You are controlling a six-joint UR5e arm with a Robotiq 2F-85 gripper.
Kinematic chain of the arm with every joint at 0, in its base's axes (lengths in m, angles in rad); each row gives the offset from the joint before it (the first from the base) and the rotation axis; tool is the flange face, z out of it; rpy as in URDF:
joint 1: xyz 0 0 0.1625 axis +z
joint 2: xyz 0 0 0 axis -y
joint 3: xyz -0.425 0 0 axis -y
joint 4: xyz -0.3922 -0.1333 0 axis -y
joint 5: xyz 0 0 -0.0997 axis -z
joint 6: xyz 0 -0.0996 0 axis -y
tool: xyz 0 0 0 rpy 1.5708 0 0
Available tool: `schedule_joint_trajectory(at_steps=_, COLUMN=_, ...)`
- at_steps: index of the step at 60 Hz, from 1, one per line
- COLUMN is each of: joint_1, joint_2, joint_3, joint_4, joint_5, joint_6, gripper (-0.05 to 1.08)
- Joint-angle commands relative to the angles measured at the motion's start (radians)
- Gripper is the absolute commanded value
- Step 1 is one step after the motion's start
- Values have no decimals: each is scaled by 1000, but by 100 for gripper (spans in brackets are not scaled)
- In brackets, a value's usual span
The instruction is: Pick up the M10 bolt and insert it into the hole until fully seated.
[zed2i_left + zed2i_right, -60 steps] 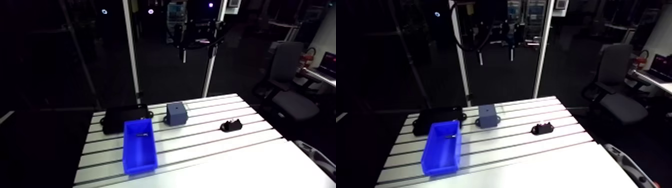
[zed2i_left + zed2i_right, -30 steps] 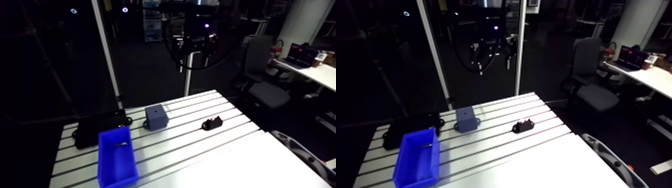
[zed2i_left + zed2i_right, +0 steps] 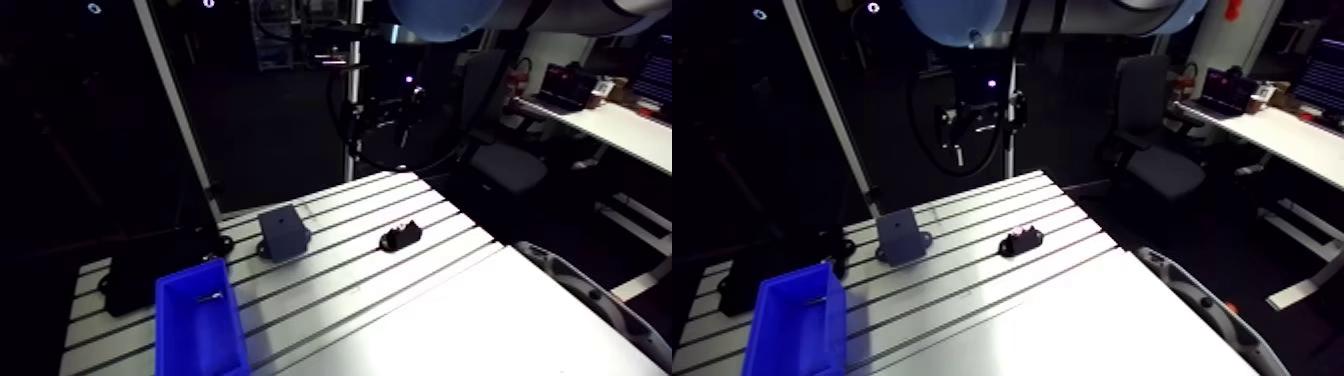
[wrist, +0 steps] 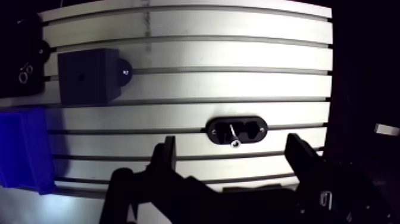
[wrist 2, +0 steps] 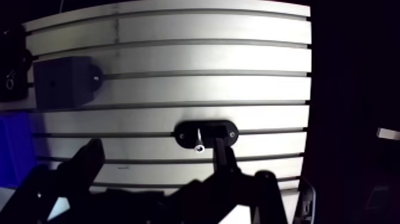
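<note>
The bolt's round head (image 4: 236, 143) points up from the black holder. The bolt will come loose and hang with its tip down when I lift it.
In the wrist view my gripper (image 4: 231, 146) is open and holds nothing; it hangs well above the table. Just ahead of the gap between the fingers lies a black oval holder (image 4: 236, 130) with a small shiny-ended bolt (image 4: 232, 137) standing upright in it. Farther off to one side stands a grey block (image 4: 89, 76) with a small hole (image 4: 80, 76) in its top face. In the arm view the holder (image 3: 400, 237) sits mid-table and the block (image 3: 283, 232) to its left. The gripper (image 3: 972, 120) shows dark beyond the table's far edge.
A blue bin (image 3: 200, 325) stands at the table's front left with a small dark part (image 3: 208, 297) inside. Behind it lies a flat black tray (image 3: 150, 270). The slotted table (image 3: 420, 300) ends close to the holder on the right.
The whole arm view has swung, so the table's things sit further left in it than before. The bin, block and holder keep their places on the table.
</note>
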Motion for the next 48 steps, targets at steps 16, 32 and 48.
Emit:
schedule_joint_trajectory(at_steps=16, joint_1=-47, joint_2=30, joint_3=31, joint_4=-62, joint_5=8, joint_6=-83, gripper=1)
schedule_joint_trajectory(at_steps=32, joint_1=-86, joint_2=33, joint_3=105, joint_4=-145, joint_5=66, joint_6=-101, gripper=1)
schedule_joint_trajectory(at_steps=48, joint_1=-96, joint_2=33, joint_3=155, joint_4=-195, joint_5=68, joint_6=-110, gripper=1)
